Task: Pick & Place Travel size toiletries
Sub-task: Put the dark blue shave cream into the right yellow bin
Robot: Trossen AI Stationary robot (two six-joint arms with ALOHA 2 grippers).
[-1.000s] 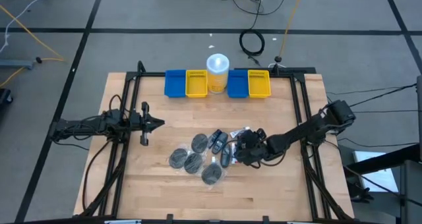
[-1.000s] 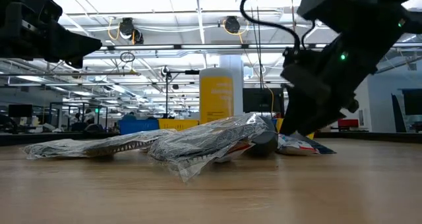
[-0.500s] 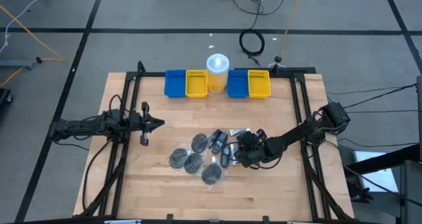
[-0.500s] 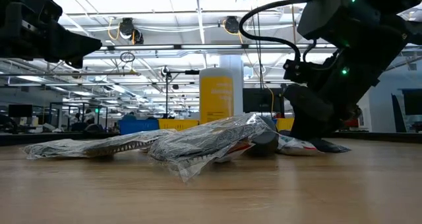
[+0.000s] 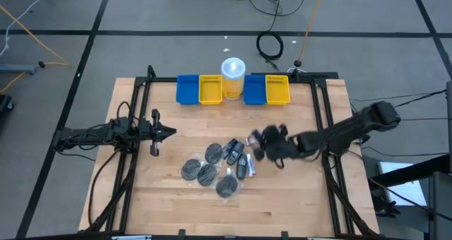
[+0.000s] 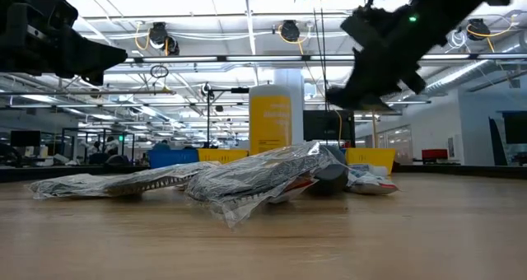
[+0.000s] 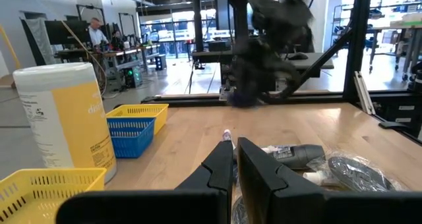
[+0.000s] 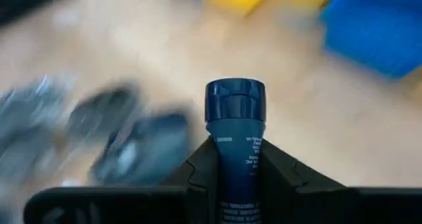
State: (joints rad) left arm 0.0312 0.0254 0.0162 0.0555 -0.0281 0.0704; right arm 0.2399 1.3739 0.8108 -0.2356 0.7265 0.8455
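I should keep going with my right gripper to the empty yellow bin [image 5: 277, 93] near the black rail and let go there, as the dark blue bottle's cap [image 8: 235, 100] is clear of the pile.
The travel size toiletries lie in a pile at the table's middle: round dark discs in clear wrap [image 5: 205, 171], small dark bottles [image 5: 237, 157] and a white tube [image 6: 370, 181]. My right gripper [image 5: 264, 148] hangs above the pile's right end, shut on one small dark blue bottle [image 8: 235, 128]. In the low view the right gripper [image 6: 356, 97] is well clear of the tabletop. My left gripper [image 5: 168, 133] waits at the table's left, shut and level, holding nothing. My right gripper pinches the dark blue bottle's body [image 8: 234, 159] between its two fingers. The bottle lies along the fingers, and its capped end [image 8: 235, 100] sticks out past the fingertips. The fingers slant down from the table's right side. The bottle is lifted clear of the table.
At the far edge stand a blue bin [image 5: 188, 89], a yellow bin [image 5: 210, 89], a tall white-lidded yellow canister [image 5: 233, 76], another blue bin [image 5: 254, 89] and a yellow bin [image 5: 277, 89]. Black frame rails [image 5: 319, 120] run along both table sides. Bare wood lies near the front edge.
My right gripper has risen from the right end of the pile and drawn back toward the table's right and far side. The small dark bottle has come up with it, clear of the table. The rest of the pile stays where it was.
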